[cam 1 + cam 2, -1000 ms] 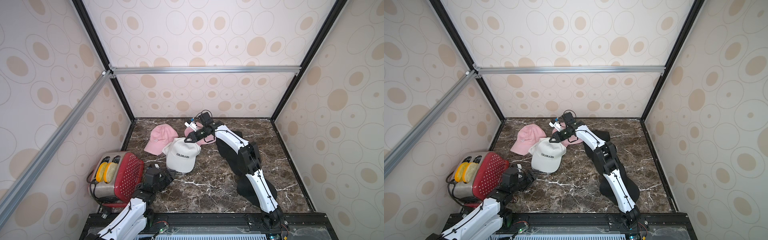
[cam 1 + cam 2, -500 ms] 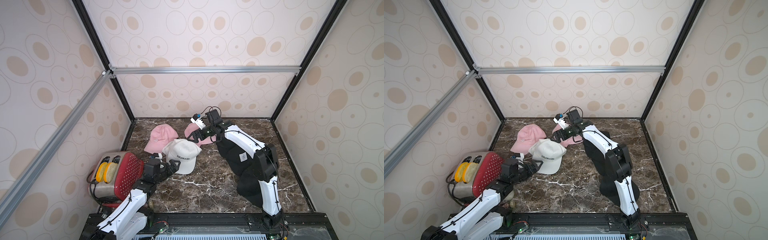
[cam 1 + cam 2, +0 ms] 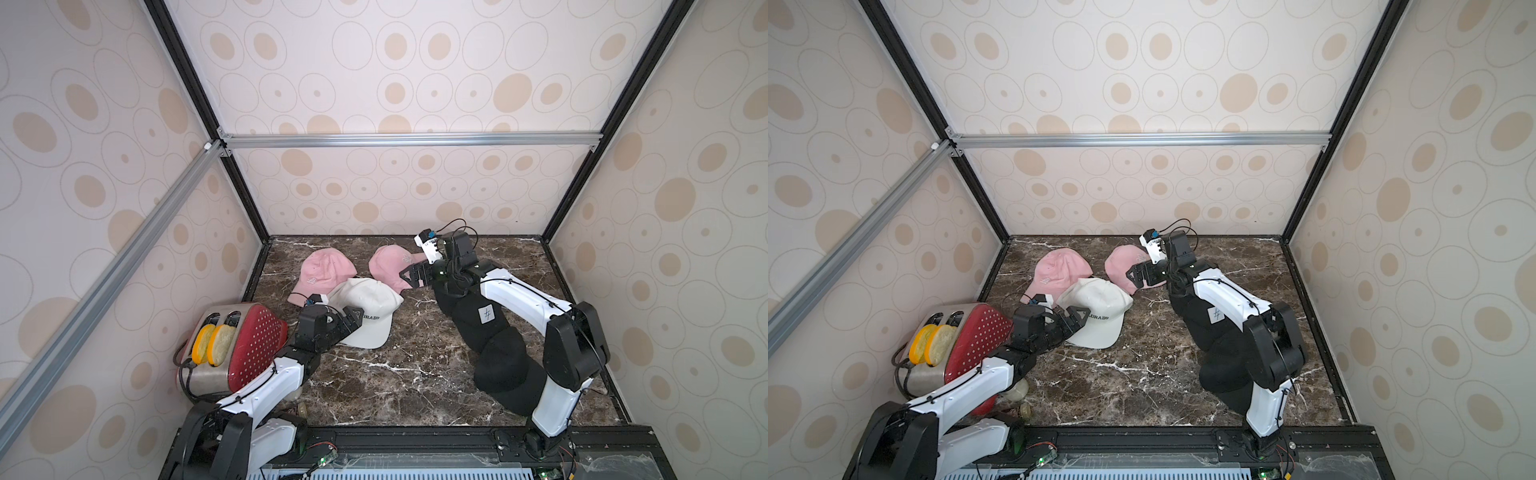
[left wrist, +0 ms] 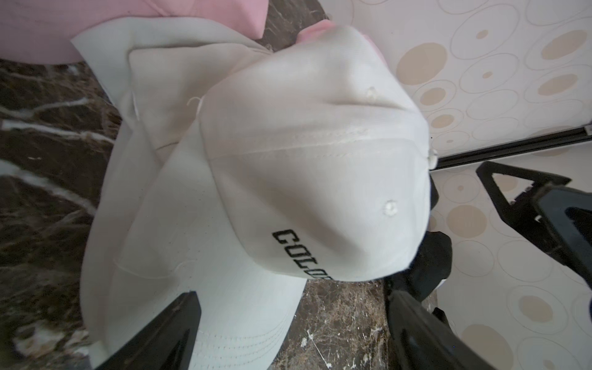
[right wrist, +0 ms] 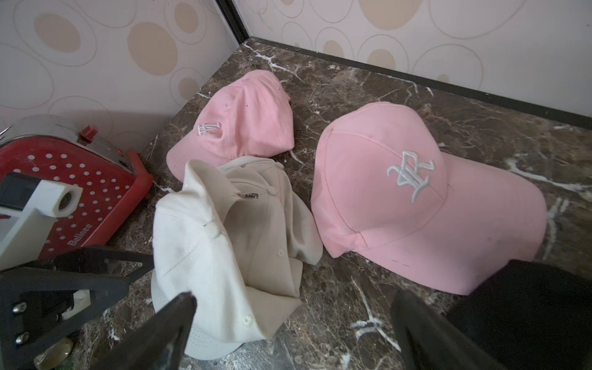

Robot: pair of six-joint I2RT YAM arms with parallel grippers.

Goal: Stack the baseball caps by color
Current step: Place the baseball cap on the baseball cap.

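Note:
Next, I move my left gripper back to the lower cap's edge (image 4: 117, 197) while my right gripper takes the upper cap, because the upper white cap (image 4: 320, 154) sits crooked on the lower one.
Two pink baseball caps (image 3: 323, 272) (image 3: 390, 264) lie at the back of the marble floor, each with a white logo (image 5: 410, 174). In front of them sits a pile of white caps (image 3: 368, 309) (image 4: 304, 153) lettered in black. Black caps (image 3: 478, 322) (image 3: 1225, 365) overlap in a row on the right, one with a white tag. My left gripper (image 3: 347, 318) (image 4: 293, 307) stands open at the white brim, holding nothing. Beside the nearer pink cap (image 5: 400, 205), my right gripper (image 3: 411, 276) (image 5: 293, 304) is open and empty over bare marble.
A red dotted toaster (image 3: 249, 353) (image 5: 64, 182) holding two bread slices stands at the front left, against the left wall. Small round objects (image 3: 1021, 401) lie by the left arm's base. Patterned walls enclose the floor on three sides.
My right gripper has opened, let go of the white caps and drawn back to the right. The left arm has reached forward to the white caps, its jaws widening.

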